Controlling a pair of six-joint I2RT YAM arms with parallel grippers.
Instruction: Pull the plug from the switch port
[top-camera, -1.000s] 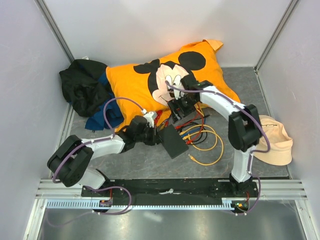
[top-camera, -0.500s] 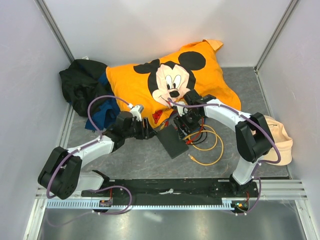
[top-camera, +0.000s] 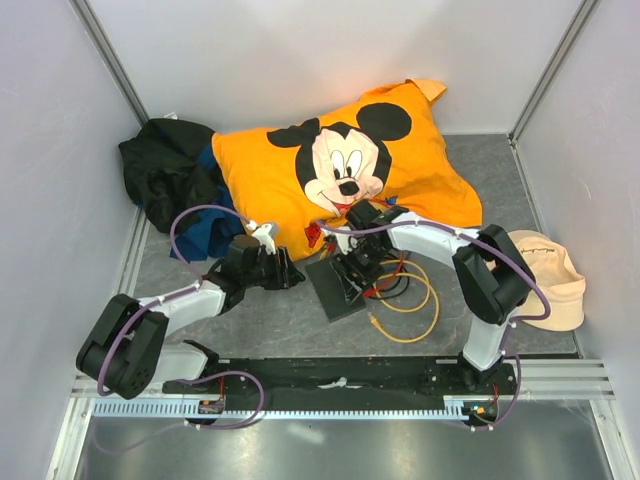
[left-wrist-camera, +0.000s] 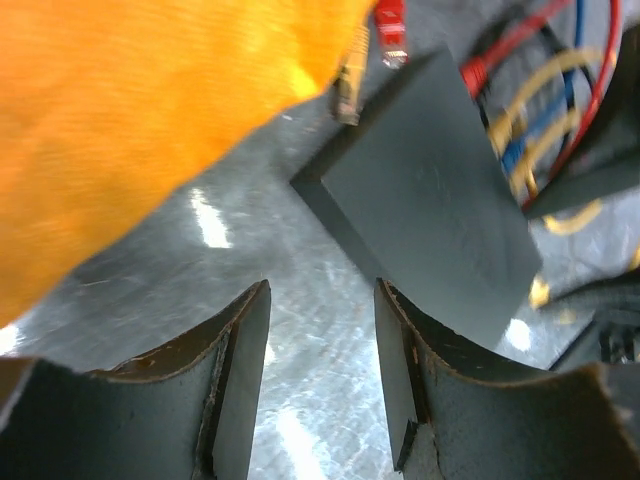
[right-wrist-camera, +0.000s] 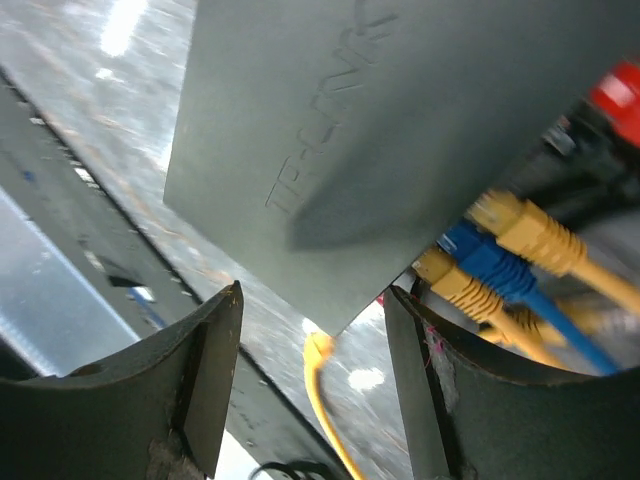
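The switch (top-camera: 334, 292) sits crooked next to my open left gripper, so next I straighten it, then press its top (left-wrist-camera: 385, 165) with my closed left gripper before I pull the plug.
The switch (top-camera: 335, 285) is a flat dark box lying on the grey floor in front of the orange pillow. Yellow (right-wrist-camera: 530, 235) and blue (right-wrist-camera: 488, 258) plugs sit in its ports, with red ones alongside (left-wrist-camera: 478, 70). My left gripper (top-camera: 290, 272) hovers just left of the switch (left-wrist-camera: 430, 200), open (left-wrist-camera: 321, 290), with only floor between its fingers. My right gripper (top-camera: 355, 265) is over the switch's port side, open (right-wrist-camera: 315, 295). The switch's corner (right-wrist-camera: 340, 325) reaches toward its gap, and one finger is against the port-side edge, pushing the switch left.
A Mickey Mouse pillow (top-camera: 340, 165) lies behind the switch. A black cloth heap (top-camera: 165, 180) sits at far left and a beige cap (top-camera: 545, 280) at right. Loose yellow cable (top-camera: 410, 305) loops right of the switch. Unplugged yellow (left-wrist-camera: 347, 85) and red (left-wrist-camera: 390, 25) ends lie by the pillow.
My left gripper has opened and drawn back left, off the switch. The right arm has swung down and left over the switch's port side, and the switch has shifted slightly left.
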